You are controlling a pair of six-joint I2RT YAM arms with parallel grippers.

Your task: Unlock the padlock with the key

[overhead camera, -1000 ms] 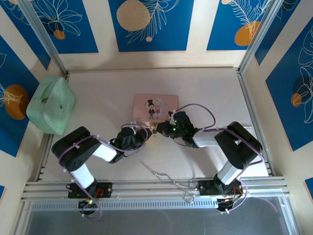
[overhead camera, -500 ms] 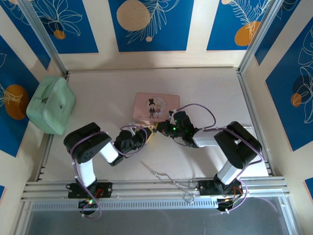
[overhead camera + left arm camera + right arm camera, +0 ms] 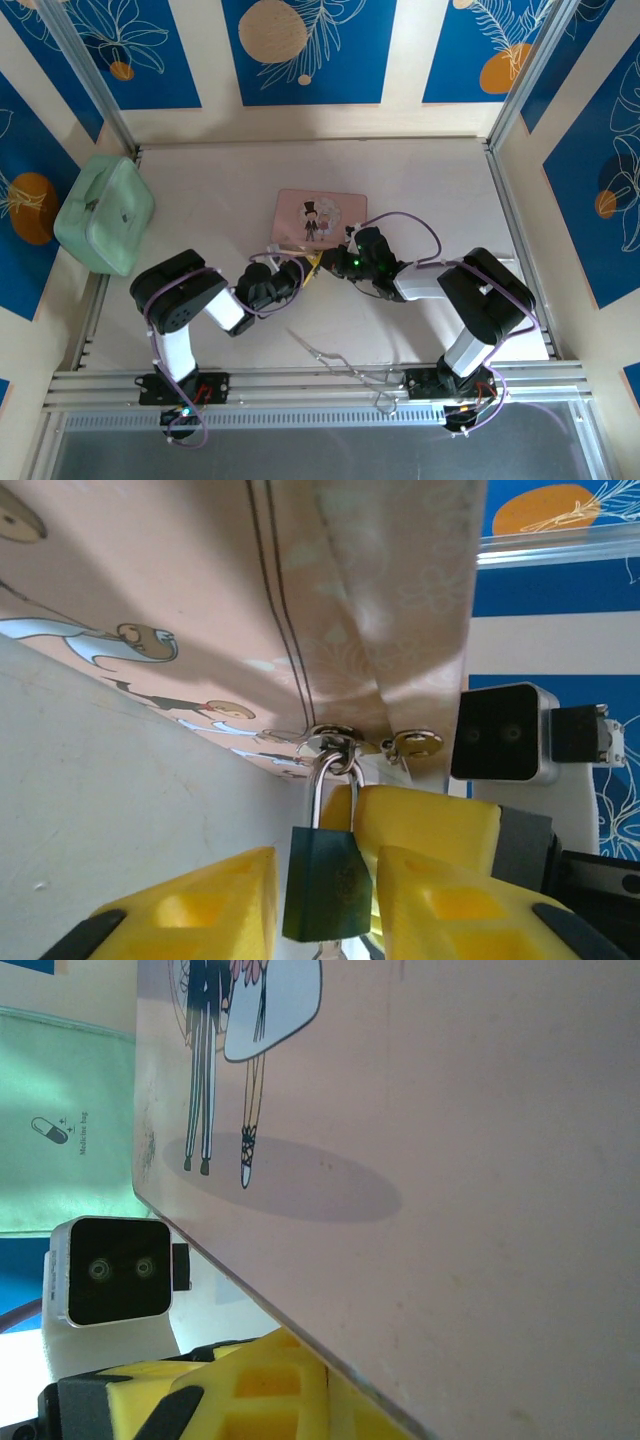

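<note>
The padlock's broad side [image 3: 327, 882] faces my left gripper, so I should have it turn the padlock's body [image 3: 329, 905] edge-on and clamp its flat sides before the key turns.
The padlock [image 3: 325, 880], a small dark blue-green body on a silver shackle, hangs from a ring on the pink tin [image 3: 200, 580]'s front edge. A silver tip of the key [image 3: 335, 951] pokes out under its body. My left gripper [image 3: 325, 865] is open, its yellow fingers [image 3: 215, 905] flanking the body with a thin gap on each side. My right gripper [image 3: 325, 1365] is shut with nothing seen between its fingers, tucked under the tin's [image 3: 480, 1160] rim. One of its yellow fingers [image 3: 430, 820] stands just behind the padlock. In the top view both grippers [image 3: 305, 268] [image 3: 330, 262] meet at the tin's [image 3: 320, 218] front edge.
A mint green pouch [image 3: 103, 213] lies at the far left against the wall. A long thin metal wire tool [image 3: 340, 358] lies near the front rail between the arm bases. Aluminium rails border the table's sides and front.
The left arm's elbow has swung right and slightly away from the front rail, while its gripper stays at the tin's front edge. The right arm has not moved.
</note>
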